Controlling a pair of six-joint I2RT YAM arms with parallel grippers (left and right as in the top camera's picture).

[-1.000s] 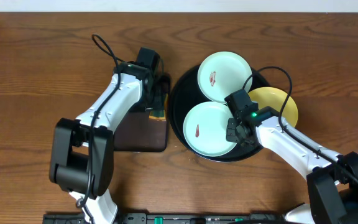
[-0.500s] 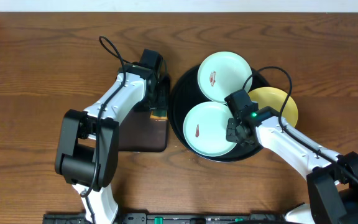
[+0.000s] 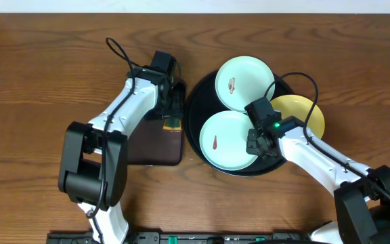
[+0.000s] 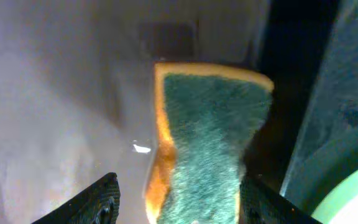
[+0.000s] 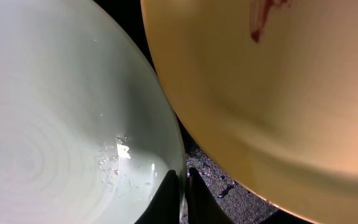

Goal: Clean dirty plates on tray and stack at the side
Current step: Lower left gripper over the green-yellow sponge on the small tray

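Observation:
The sponge is off-centre between my left gripper's fingers, close against the brown tray's edge (image 3: 181,126). Next, I move it toward the tray's middle (image 3: 156,133) and pinch it on both sides.
The black round tray (image 3: 198,102) holds two mint-blue plates, one at the back (image 3: 244,83) and one at the front (image 3: 227,140), each with a reddish smear, and a yellow plate (image 3: 305,112) at the right rim. My right gripper (image 3: 254,145) is shut on the front mint plate's right rim (image 5: 166,140), one finger on each side; the yellow plate (image 5: 272,93) with a red smear lies beside it. My left gripper (image 4: 176,202) is open around a sponge (image 4: 207,149), green scrub face with orange backing, over the brown rectangular tray (image 3: 154,146).
The brown rectangular tray sits just left of the black tray. The sponge (image 3: 173,123) lies at its right edge, close to the black tray's rim. Wooden table (image 3: 32,102) extends left and behind.
The left arm has shifted slightly over the sponge. The right arm and the plates have not visibly moved.

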